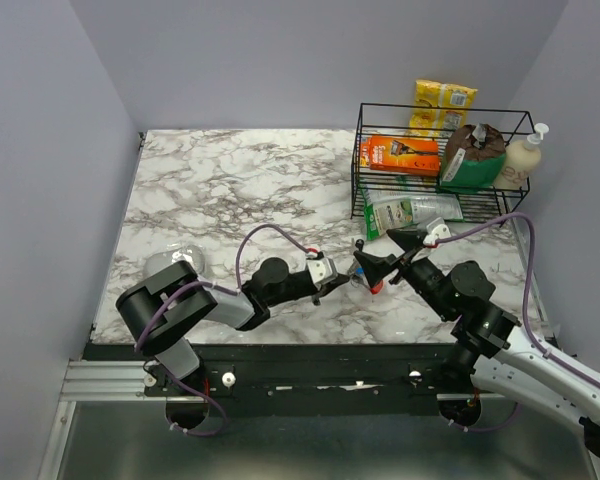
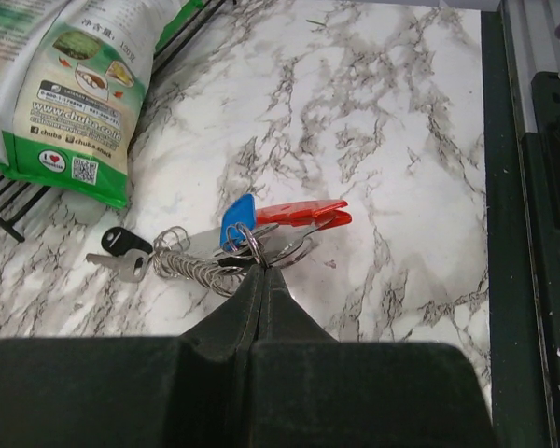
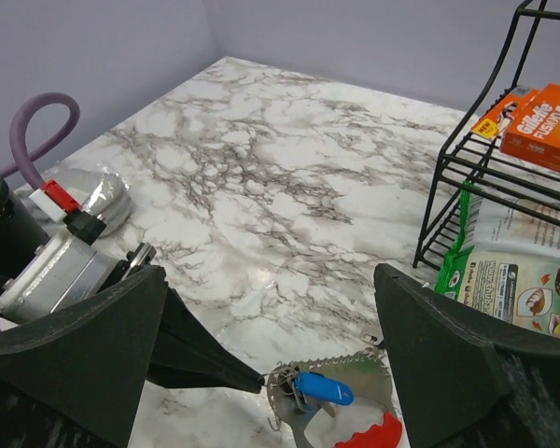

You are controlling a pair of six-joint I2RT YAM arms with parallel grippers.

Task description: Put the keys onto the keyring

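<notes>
The red keyring is tilted up along with the blue key's pinched ring [image 2: 246, 243], so my left gripper should keep bringing both down until they lie flat on the marble [image 1: 342, 313], and then let go.
The keys [image 2: 131, 254] lie in one bunch on the marble. One has a blue head [image 2: 238, 220] and another a dark head, and thin wire rings [image 2: 189, 267] are strung among them. The red keyring [image 2: 304, 215] lies against the blue head on its right. My left gripper [image 2: 262, 268] is shut, its tips pinching a thin metal ring of the bunch. My right gripper [image 3: 269, 313] stands open above the bunch, with the blue key [image 3: 323, 388] and red keyring [image 3: 370, 435] between its fingers [image 3: 84, 341]. From above, the two grippers meet at the bunch [image 1: 364, 277].
A black wire rack [image 1: 362, 170] at the back right holds an orange box [image 1: 400, 153] and green bags [image 1: 410, 212]. A soap bottle [image 1: 526, 156] stands in it, at the right end. A silvery round object [image 1: 176, 263] lies front left. The table's dark front edge [image 2: 500, 233] is near.
</notes>
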